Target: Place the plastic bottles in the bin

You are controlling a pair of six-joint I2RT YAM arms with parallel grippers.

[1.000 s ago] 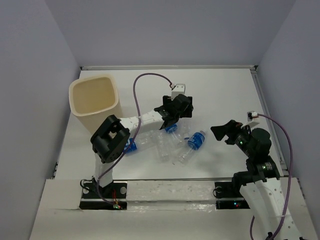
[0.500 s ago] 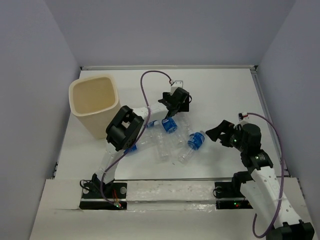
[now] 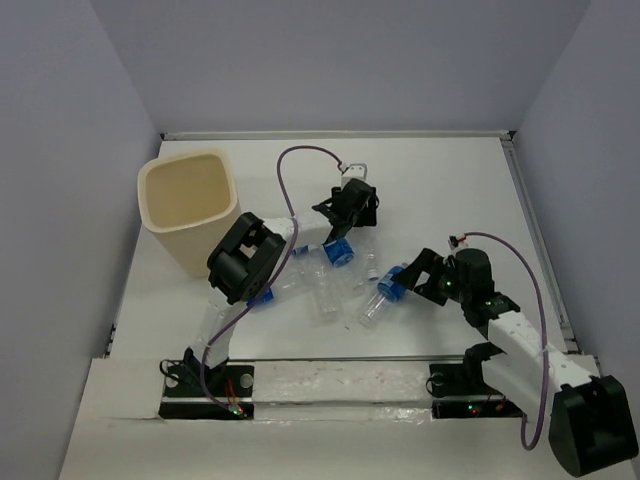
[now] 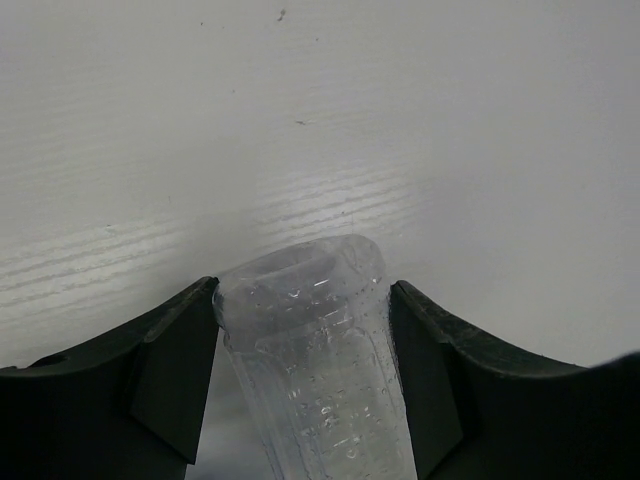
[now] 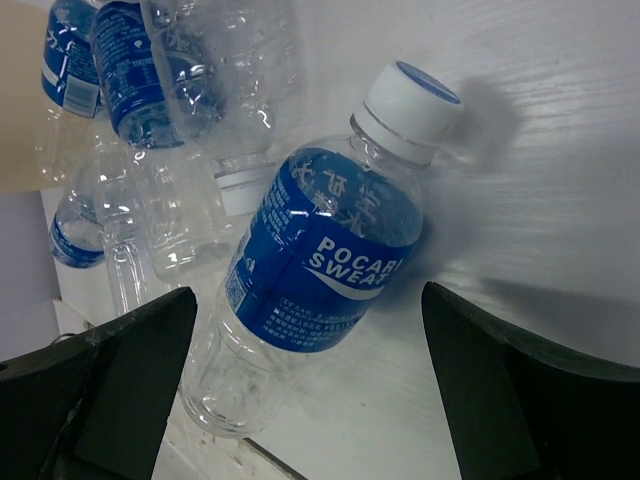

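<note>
The white-capped bottle (image 3: 389, 287) lies at the edge of the heap, uncovered from cap to base (image 3: 373, 307), so I expect it to come away alone when the robot lifts it.
Several clear plastic bottles (image 3: 322, 292) with blue labels lie in a heap mid-table. My left gripper (image 3: 348, 222) is shut on one clear bottle (image 4: 310, 380) near its base, and both fingers press its sides at the left gripper's (image 4: 305, 290) tips. This held bottle (image 3: 338, 251) shows no label in the top view. My right gripper (image 3: 412, 277) is open, its jaws on either side of a blue-labelled, white-capped bottle (image 5: 330, 262) lying on the table, without touching it. The beige bin (image 3: 188, 205) stands upright at the far left.
More bottles (image 5: 150, 80) lie crowded just beyond the one between my right fingers. Purple cables loop above both arms. White walls bound the table (image 3: 450, 190) at the back and right, and a raised lip runs along the near edge.
My left gripper has closed on the clear bottle. My right arm has reached left and lower toward the heap, its jaws opening wider around the blue-labelled bottle.
</note>
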